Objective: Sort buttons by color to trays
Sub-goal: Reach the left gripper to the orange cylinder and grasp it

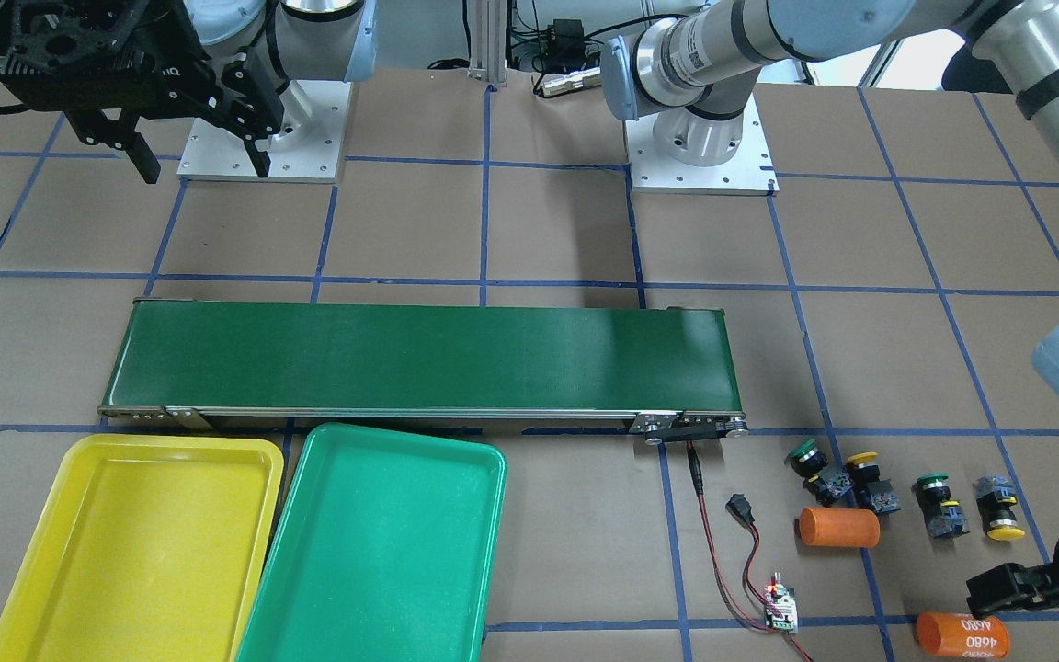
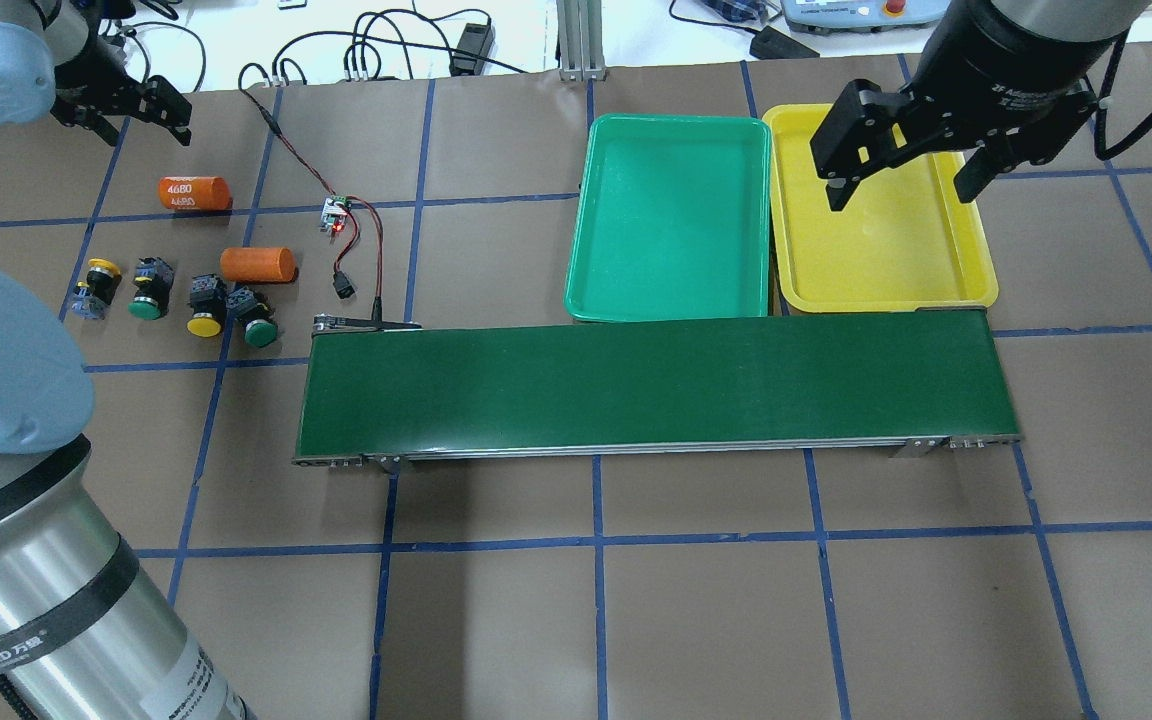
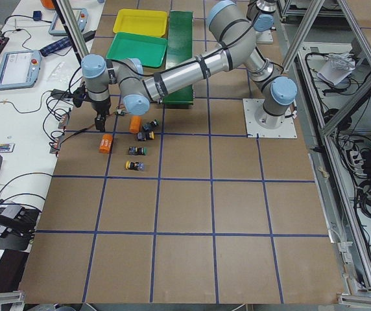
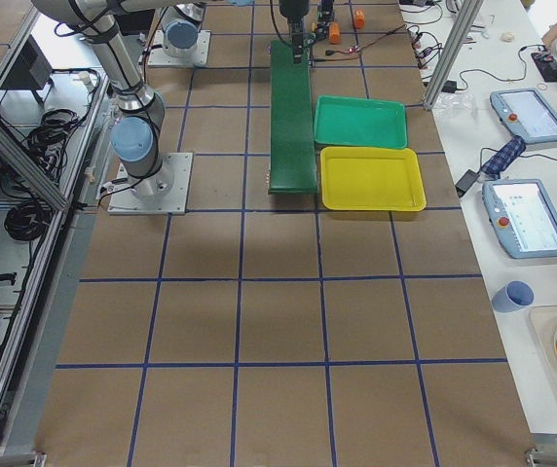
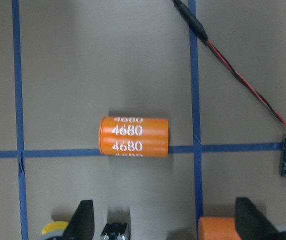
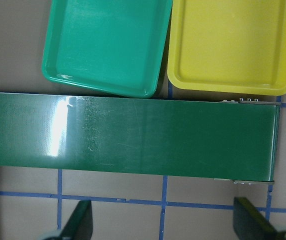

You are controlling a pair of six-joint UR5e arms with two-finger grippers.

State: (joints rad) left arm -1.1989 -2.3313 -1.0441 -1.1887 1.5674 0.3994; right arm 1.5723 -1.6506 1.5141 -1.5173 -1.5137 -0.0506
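Observation:
The numbered orange cylinder lies free, its ends toward my open fingers, so my left gripper should go on lowering until they straddle both ends before it closes.
Four buttons lie in a row on the table beyond the conveyor's left end: a yellow-capped one [image 2: 96, 285], a green-capped one [image 2: 146, 290], a second yellow-capped one [image 2: 204, 305] and a second green-capped one [image 2: 254, 318]. My left gripper [image 2: 126, 105] is open and empty, raised above the table near the numbered orange cylinder [image 5: 134, 136]. The green tray [image 2: 671, 215] and the yellow tray [image 2: 881, 230] lie side by side behind the conveyor, both empty. My right gripper [image 2: 901, 185] is open and empty, high above the conveyor's right end; both trays show in the right wrist view.
A long dark-green conveyor belt [image 2: 651, 385] crosses the table's middle. A second orange cylinder [image 2: 257, 264] lies beside the buttons. A small circuit board [image 2: 336, 212] with red and black wires lies near the conveyor's left end.

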